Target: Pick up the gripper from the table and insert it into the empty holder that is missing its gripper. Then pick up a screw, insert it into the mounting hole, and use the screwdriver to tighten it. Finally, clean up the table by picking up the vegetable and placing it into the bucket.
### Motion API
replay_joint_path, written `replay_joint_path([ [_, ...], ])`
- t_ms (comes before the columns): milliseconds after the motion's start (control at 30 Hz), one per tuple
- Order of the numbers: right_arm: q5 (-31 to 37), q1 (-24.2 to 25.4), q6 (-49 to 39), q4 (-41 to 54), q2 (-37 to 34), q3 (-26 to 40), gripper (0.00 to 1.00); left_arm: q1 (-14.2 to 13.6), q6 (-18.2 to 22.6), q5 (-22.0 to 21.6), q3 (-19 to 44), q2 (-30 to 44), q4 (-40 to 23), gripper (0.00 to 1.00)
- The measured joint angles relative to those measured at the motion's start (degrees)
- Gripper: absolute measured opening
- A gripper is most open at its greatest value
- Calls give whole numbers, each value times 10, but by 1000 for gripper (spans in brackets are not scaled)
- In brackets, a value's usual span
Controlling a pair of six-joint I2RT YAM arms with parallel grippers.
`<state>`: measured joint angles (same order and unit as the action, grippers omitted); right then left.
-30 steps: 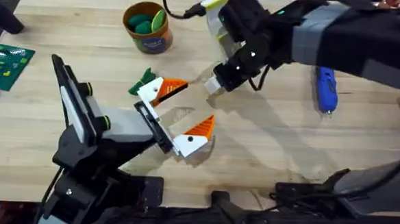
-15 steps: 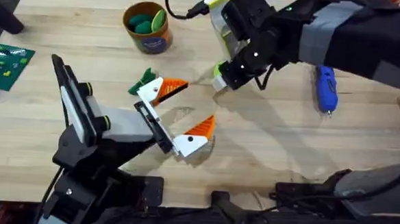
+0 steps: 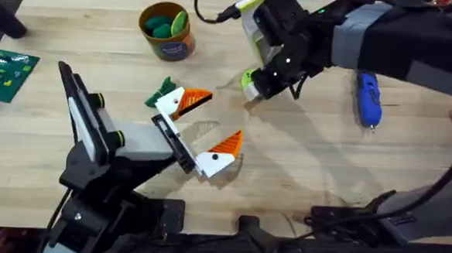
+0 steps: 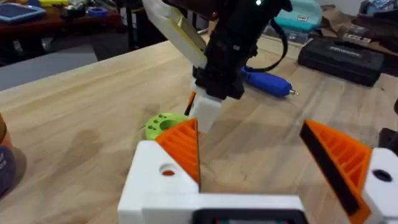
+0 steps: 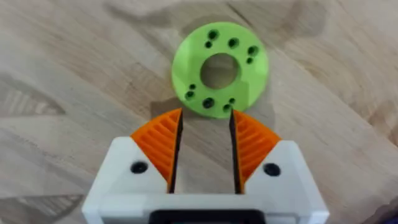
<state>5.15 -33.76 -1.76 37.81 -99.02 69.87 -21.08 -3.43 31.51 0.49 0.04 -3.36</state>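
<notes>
My gripper will lift the thin dark screw [image 5: 208,102], and the screw should then slide out and leave the lime-green ring disc [image 5: 247,88] behind, because a dark head fills a hole.
My left gripper [image 3: 202,129] is wide open. Its two white fingers with orange ribbed tips [image 3: 182,101] [image 3: 221,151] sit at the ends of the black bar holder [image 3: 172,141] and show large in the left wrist view [image 4: 180,152] [image 4: 345,165]. Whether both are seated I cannot tell. The dark green tied bundle [image 3: 163,87] lies on the table, well below the farther finger. My right gripper [image 3: 251,91] [image 5: 205,115] hangs low over the table, narrowly open, with nothing between its pads. The orange bucket [image 3: 167,32] stands at the back. At the right lies the blue screwdriver [image 3: 368,100] [image 4: 267,81].
A lime-green ring disc [image 5: 219,68] [image 3: 249,79] [image 4: 163,123] lies flat just beyond my right fingertips. The bucket holds green toy pieces. A green board [image 3: 8,72] sits at the left edge, and a black case [image 4: 339,56] lies past the screwdriver.
My right gripper has shifted a little right and toward the back, and the lime-green disc now shows at its tip. The left arm has not moved.
</notes>
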Motion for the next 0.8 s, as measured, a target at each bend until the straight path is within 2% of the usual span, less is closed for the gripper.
replay_joint_path([
  [200,0,21,0,-16,0,0,454,0,0,0,0,0,0,986],
  [800,-32,20,0,-24,0,0,454,0,0,0,0,0,0,986],
])
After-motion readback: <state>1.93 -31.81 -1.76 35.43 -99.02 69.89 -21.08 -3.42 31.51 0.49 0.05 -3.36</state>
